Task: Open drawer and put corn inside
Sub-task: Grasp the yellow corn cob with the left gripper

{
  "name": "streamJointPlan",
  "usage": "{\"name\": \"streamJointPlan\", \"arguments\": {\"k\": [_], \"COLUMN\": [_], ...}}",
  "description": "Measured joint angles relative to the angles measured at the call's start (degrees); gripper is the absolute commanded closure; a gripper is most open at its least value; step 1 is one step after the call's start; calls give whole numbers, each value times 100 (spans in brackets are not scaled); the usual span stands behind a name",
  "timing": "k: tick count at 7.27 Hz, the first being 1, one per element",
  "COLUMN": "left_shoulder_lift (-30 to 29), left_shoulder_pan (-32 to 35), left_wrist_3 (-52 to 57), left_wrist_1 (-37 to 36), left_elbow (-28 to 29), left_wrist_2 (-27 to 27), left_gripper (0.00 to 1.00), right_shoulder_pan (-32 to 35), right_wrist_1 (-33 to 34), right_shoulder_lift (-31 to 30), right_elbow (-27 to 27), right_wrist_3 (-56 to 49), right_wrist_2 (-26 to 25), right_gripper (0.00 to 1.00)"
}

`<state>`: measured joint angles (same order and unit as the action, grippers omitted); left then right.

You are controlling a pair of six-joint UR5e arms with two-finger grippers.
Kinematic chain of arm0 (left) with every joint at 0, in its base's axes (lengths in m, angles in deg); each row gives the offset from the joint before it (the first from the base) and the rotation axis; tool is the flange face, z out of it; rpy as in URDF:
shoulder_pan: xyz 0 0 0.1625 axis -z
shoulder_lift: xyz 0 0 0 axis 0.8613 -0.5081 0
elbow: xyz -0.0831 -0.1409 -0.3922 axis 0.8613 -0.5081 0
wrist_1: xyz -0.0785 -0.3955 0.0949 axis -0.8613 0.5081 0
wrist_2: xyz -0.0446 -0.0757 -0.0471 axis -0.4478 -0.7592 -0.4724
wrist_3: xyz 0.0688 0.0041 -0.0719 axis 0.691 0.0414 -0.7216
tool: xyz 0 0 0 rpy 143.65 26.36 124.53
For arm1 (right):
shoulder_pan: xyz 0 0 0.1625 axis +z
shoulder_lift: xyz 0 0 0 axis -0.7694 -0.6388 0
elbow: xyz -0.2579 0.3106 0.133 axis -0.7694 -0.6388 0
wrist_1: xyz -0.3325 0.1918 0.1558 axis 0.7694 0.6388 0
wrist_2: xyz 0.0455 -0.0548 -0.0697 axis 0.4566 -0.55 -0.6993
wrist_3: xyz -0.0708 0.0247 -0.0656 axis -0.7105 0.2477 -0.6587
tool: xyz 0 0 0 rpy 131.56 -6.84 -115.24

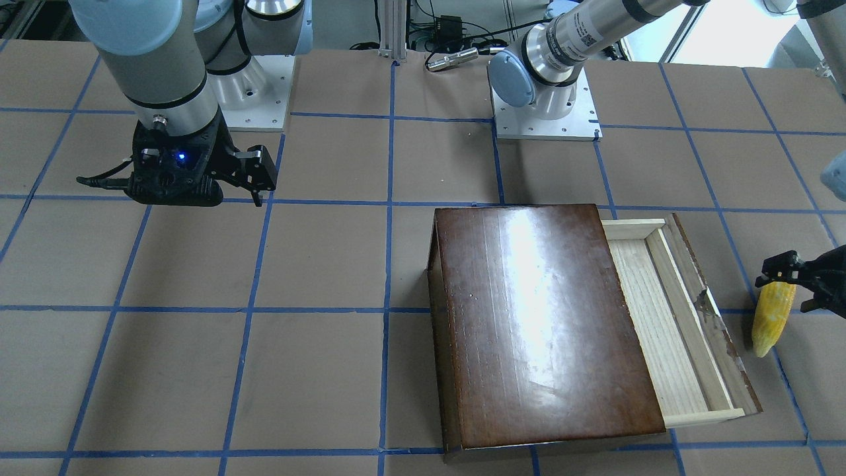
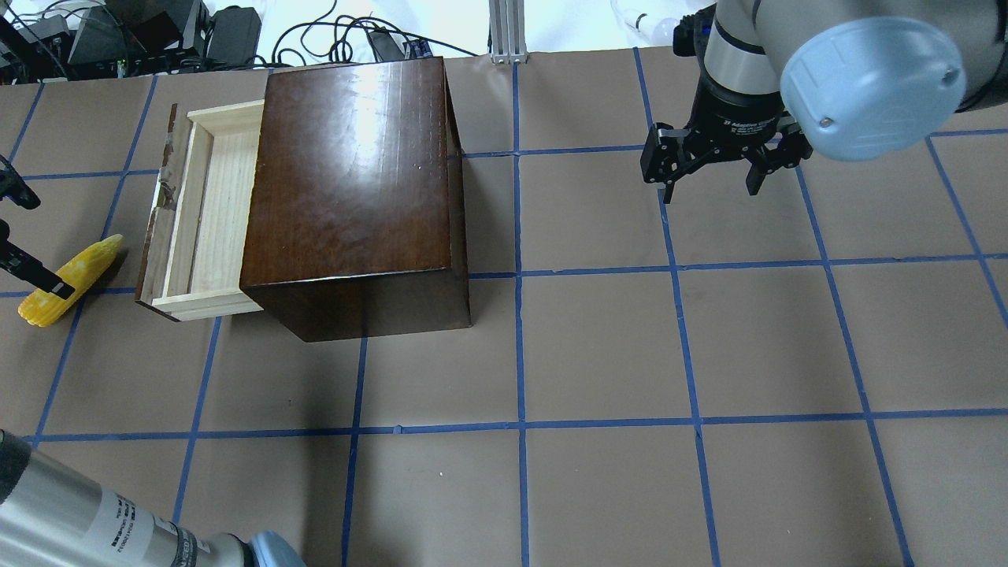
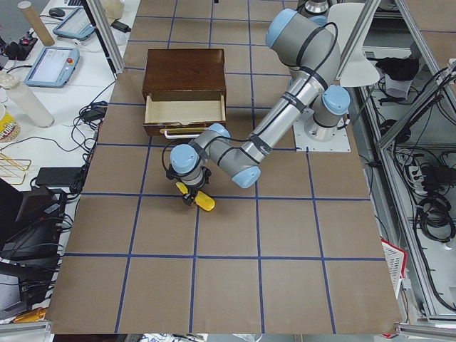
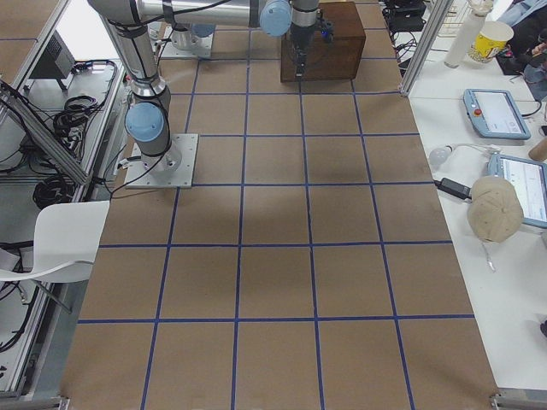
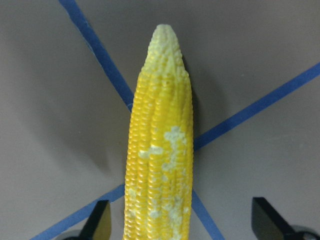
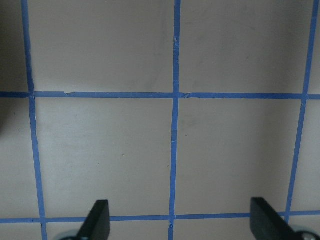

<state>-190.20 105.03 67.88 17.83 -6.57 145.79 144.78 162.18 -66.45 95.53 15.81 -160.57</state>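
My gripper will set the yellow corn point(image 1: 770, 318) down in the tray, and the corn will then roll a little toward the drawer's front panel because it has rounded sides point(image 5: 187, 125).
The yellow corn point(image 1: 770, 317) lies on the table just beyond the front panel of the drawer point(image 1: 661, 317), which stands pulled out of the dark brown box point(image 1: 542, 324); its pale-wood tray is empty. My left gripper point(image 1: 796, 287) is open, with its fingers either side of the corn's thick end. In the left wrist view the corn point(image 5: 160, 165) lies between the wide-apart fingertips point(image 5: 97, 222), not touching them. The overhead view shows the corn point(image 2: 75, 276), the drawer point(image 2: 209, 213) and the box point(image 2: 354, 173). My right gripper point(image 2: 713, 177) is open and empty, above bare table away from the box.
The table is brown paper with a blue tape grid point(image 6: 175, 95). The arm bases point(image 1: 545, 119) stand at the table's robot side. Cables and gear point(image 2: 157, 31) lie past the far edge behind the box.
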Motion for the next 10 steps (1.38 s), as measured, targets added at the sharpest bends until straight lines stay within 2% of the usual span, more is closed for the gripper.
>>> {"name": "streamJointPlan", "arguments": {"k": [1, 2, 3, 4, 5, 6, 7, 10], "left_shoulder_lift": [-82, -149, -200, -234, -253, -261, -261, -71], "left_shoulder_pan": [-2, -3, -3, -3, -3, -3, -3, 65], "left_wrist_3": [3, 28, 72, 97, 108, 117, 122, 109], "left_wrist_1": [-89, -167, -206, -220, -227, -232, -233, -147], "left_elbow": [-3, -5, -2, 18, 50, 74, 87, 170], "left_wrist_2": [-2, -3, 1, 48, 178, 305, 364, 374], "left_gripper": [0, 7, 32, 70, 90, 97, 100, 100], "right_shoulder_pan": [0, 0, 0, 0, 0, 0, 0, 0], "right_wrist_1": [1, 0, -3, -6, -6, -7, -5, -6], "right_shoulder_lift": [2, 4, 3, 2, 1, 1, 0, -4], "right_elbow": [0, 0, 0, 0, 0, 0, 0, 0], "right_wrist_3": [0, 0, 0, 0, 0, 0, 0, 0], "right_wrist_2": [0, 0, 0, 0, 0, 0, 0, 0], "right_gripper": [0, 0, 0, 0, 0, 0, 0, 0]}}
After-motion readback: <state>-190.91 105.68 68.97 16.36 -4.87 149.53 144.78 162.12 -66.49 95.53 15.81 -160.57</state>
